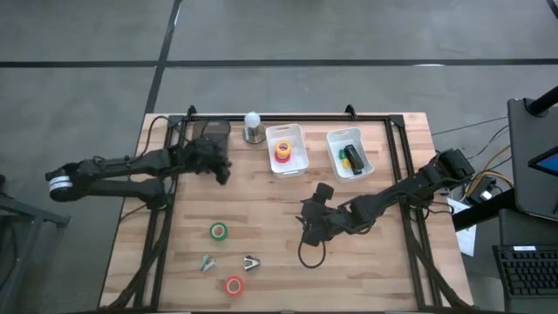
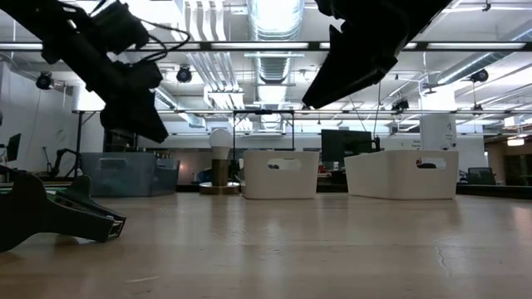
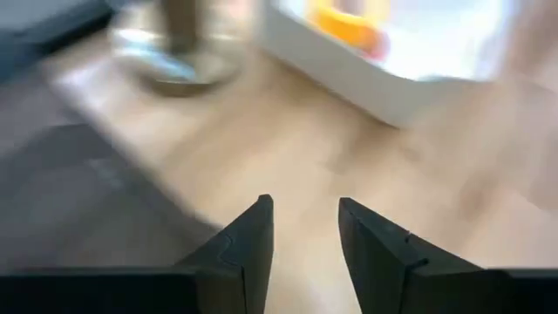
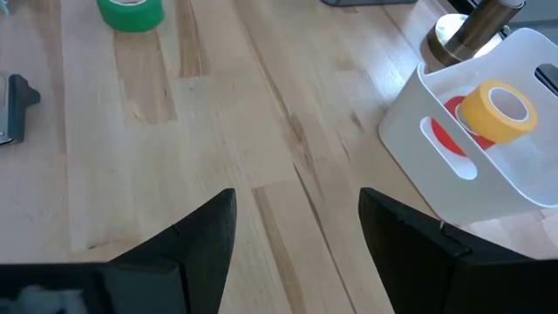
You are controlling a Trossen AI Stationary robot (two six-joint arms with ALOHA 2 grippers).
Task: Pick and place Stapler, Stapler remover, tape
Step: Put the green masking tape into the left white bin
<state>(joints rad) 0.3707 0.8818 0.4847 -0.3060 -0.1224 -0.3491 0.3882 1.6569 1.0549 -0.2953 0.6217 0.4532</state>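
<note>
The green tape roll (image 1: 219, 231) is nearer to my left gripper, so my right gripper should move away while my left gripper takes the green tape roll to the yellow roll's bin (image 1: 287, 151).
The green tape roll (image 1: 218, 231) (image 4: 129, 13) and the red tape roll (image 1: 234, 285) lie flat on the table. A yellow roll (image 4: 499, 110) leans on a red-orange roll (image 4: 446, 131) inside the left white bin (image 1: 297, 162). The right white bin (image 1: 368, 166) holds a black stapler (image 1: 351, 157) and small green and yellow items. Two small claw-shaped staple removers (image 1: 207, 262) (image 1: 251, 262) rest near the table's near edge. My right gripper (image 1: 312, 225) (image 4: 296, 199) hovers open over bare wood, right of the green roll. My left gripper (image 1: 220, 167) (image 3: 303, 205) is open, left of the bins.
A short lamp-like post on a round metal base (image 1: 253, 129) stands left of the bins. A dark container (image 1: 212, 131) sits at the far left corner. A black frame (image 1: 288, 116) borders the table. One staple remover (image 2: 58, 218) shows close in the low view.
</note>
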